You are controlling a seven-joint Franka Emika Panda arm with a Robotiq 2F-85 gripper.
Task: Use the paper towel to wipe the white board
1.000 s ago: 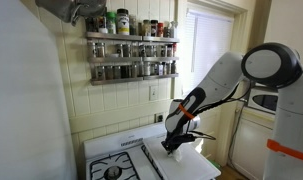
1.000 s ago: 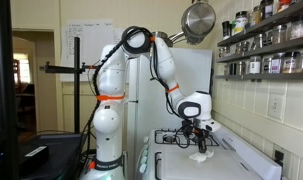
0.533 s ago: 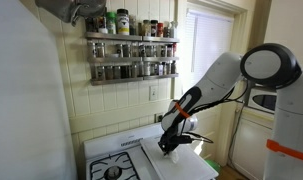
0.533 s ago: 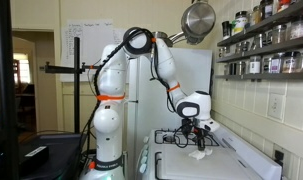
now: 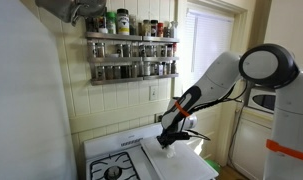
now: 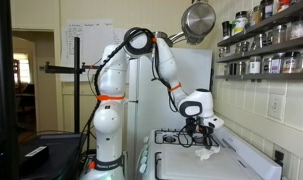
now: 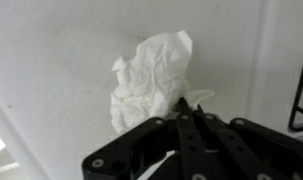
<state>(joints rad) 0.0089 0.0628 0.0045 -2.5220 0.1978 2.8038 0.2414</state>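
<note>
The paper towel is close to the board's edge (image 7: 259,62) by the black grate. Next, my gripper sweeps it back over the open white board (image 7: 56,75), away from the grate.
The white board (image 5: 191,165) lies flat on the stove top and shows in both exterior views (image 6: 181,168); it fills the wrist view (image 7: 51,70). The paper towel (image 7: 146,75), a crumpled white wad, rests on the board just ahead of my fingertips, and shows small under the gripper in an exterior view (image 6: 204,153). My gripper (image 7: 184,108) points down at the board, its jaws closed together on the near edge of the wad. It also shows in both exterior views (image 5: 169,141) (image 6: 203,143).
Black stove burners (image 5: 113,170) sit beside the board, and a black grate edge (image 7: 299,100) shows in the wrist view. A spice rack (image 5: 131,55) hangs on the tiled wall. A steel pan (image 6: 199,20) hangs overhead. A window (image 5: 206,50) lies behind the arm.
My gripper has slid across the board toward the back wall, dragging the paper towel with it. The jaws stayed closed.
</note>
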